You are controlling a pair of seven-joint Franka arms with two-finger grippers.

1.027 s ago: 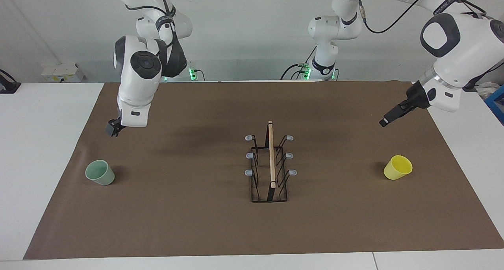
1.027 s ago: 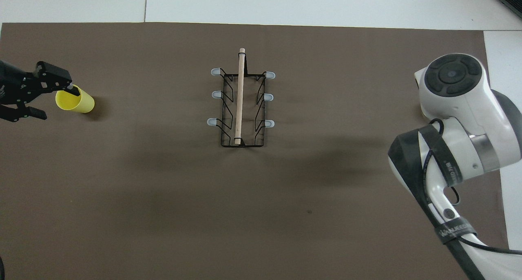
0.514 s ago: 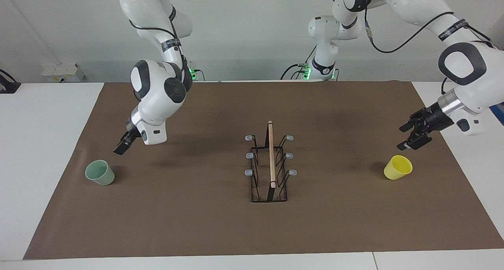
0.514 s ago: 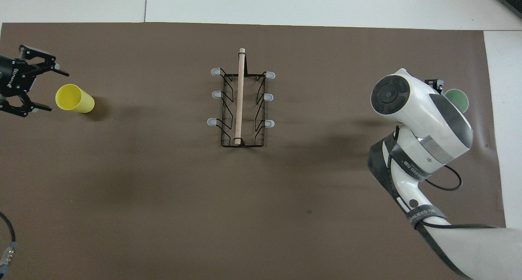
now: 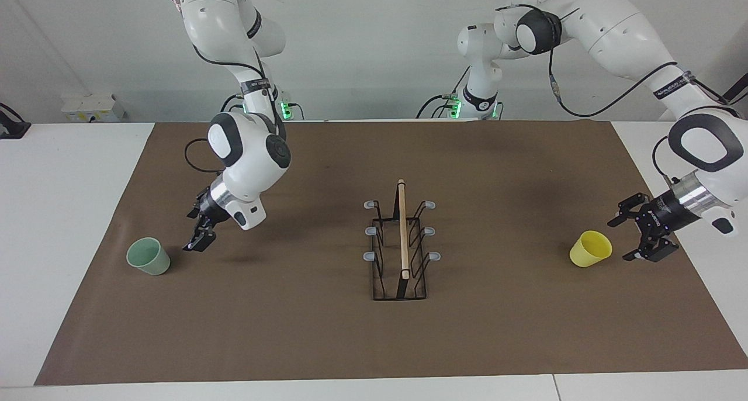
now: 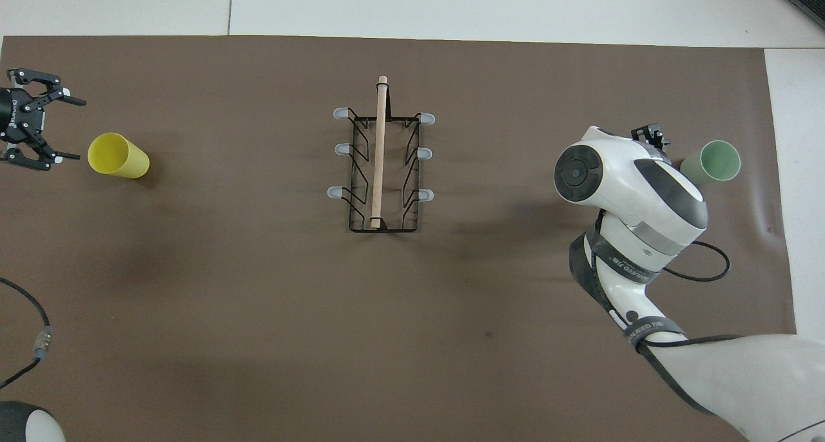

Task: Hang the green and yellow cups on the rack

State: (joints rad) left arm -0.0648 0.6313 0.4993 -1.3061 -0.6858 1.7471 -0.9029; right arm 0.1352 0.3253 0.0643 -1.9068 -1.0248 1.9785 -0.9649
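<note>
My gripper will slip the yellow cup (image 6: 118, 155) over a peg, and the cup will then hang upside down, tilted, because the rack's wires (image 6: 336, 192) stick outward with rounded ends.
A pale green cup (image 5: 148, 256) (image 6: 711, 162) stands upright on the brown mat near the right arm's end of the table. My right gripper (image 5: 197, 241) (image 6: 651, 134) hangs low beside it on the rack's side, open and holding nothing, a short gap from the cup. The yellow cup (image 5: 591, 248) (image 6: 118, 155) stands upright near the left arm's end. My left gripper (image 5: 622, 240) (image 6: 77, 129) is low beside it, open, its fingers pointing at the cup without touching it. The black wire rack (image 5: 400, 255) (image 6: 381, 165) with its wooden rod sits mid-mat, its pegs bare.
The brown mat (image 5: 292, 319) (image 6: 258, 300) covers most of the white table (image 5: 58, 214). In the overhead view the right arm's body (image 6: 628, 191) hides most of its gripper. A cable (image 6: 32, 339) hangs in the air from the left arm.
Both arms have swung down from above the mat. The right gripper has dropped beside the green cup, the left gripper beside the yellow cup. Cups and rack have not moved.
</note>
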